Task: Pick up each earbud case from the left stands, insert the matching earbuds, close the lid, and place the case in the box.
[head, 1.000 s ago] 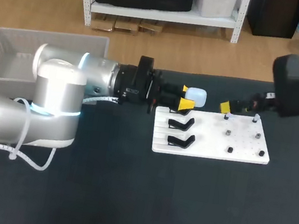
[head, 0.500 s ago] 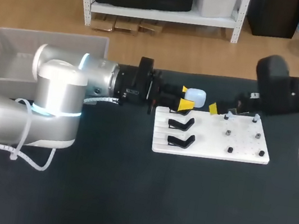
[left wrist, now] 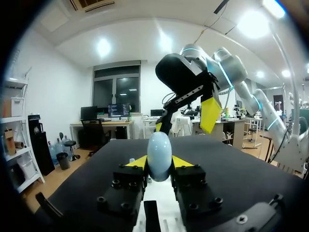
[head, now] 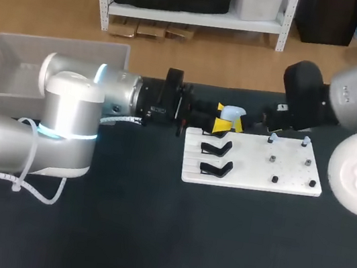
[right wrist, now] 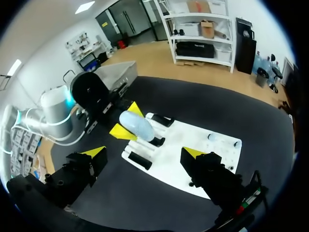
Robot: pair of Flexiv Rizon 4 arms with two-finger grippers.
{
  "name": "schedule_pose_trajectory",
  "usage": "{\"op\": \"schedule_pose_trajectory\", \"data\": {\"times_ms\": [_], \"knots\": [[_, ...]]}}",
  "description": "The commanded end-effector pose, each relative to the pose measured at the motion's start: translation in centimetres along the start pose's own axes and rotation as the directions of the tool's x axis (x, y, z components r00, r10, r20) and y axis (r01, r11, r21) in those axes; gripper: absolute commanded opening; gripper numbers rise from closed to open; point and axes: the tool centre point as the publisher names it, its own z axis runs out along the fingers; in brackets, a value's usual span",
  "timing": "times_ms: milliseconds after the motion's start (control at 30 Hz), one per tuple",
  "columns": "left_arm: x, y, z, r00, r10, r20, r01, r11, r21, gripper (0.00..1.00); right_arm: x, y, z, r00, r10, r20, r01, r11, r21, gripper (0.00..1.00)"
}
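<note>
I can see that the light blue earbud [head: 307, 139] at the board's corner sits on top of a black peg [head: 304, 144]. The earbud will come loose and leave the peg standing when I lift.
A pale blue earbud case [head: 234, 114] hangs above the far left corner of the white board [head: 255, 165], with my left gripper [head: 222, 116] shut on it. From the left wrist, the case [left wrist: 159, 154] stands upright between the yellow tips. My right gripper [head: 240, 122] is open just right of the case. It shows ahead of the case as my other arm's right gripper [left wrist: 183, 121]. From the right wrist, the case [right wrist: 136, 126] lies below and ahead of the wide-open right gripper [right wrist: 144, 152]. Two small earbuds [right wrist: 211, 137] stand on pegs on the board [right wrist: 198, 162].
Three empty black stands [head: 215, 157] sit on the board's left half, and small pegs [head: 273, 160] dot its right half. A grey basket [head: 13, 63] stands at the table's far left, behind my left arm.
My right arm has swung left along the table's far edge, bringing its open gripper close beside the case. The left arm and the case have stayed put.
</note>
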Motion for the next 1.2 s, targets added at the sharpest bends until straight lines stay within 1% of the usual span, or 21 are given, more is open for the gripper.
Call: {"op": "schedule_pose_trajectory", "data": {"times_ms": [33,500,833,1200], "knots": [[0.1,0.0,0.1,1.000,0.003,0.003,-0.003,1.000,-0.005,0.00,-0.3,-0.1,0.7,1.000,0.009,0.001,-0.009,1.000,0.017,1.00],[0.1,0.0,0.1,1.000,0.003,0.003,-0.003,1.000,-0.005,0.00,-0.8,-0.6,2.1,0.999,0.034,-0.008,-0.033,0.999,0.029,1.00],[0.1,0.0,0.1,1.000,0.003,0.003,-0.003,1.000,-0.005,0.00,-1.0,-1.1,2.5,0.999,0.054,-0.007,-0.054,0.998,0.043,1.00],[0.1,0.0,0.1,1.000,0.003,0.003,-0.003,1.000,-0.005,0.00,-1.8,-1.5,2.6,0.997,0.078,0.007,-0.078,0.995,0.056,1.00]]}}
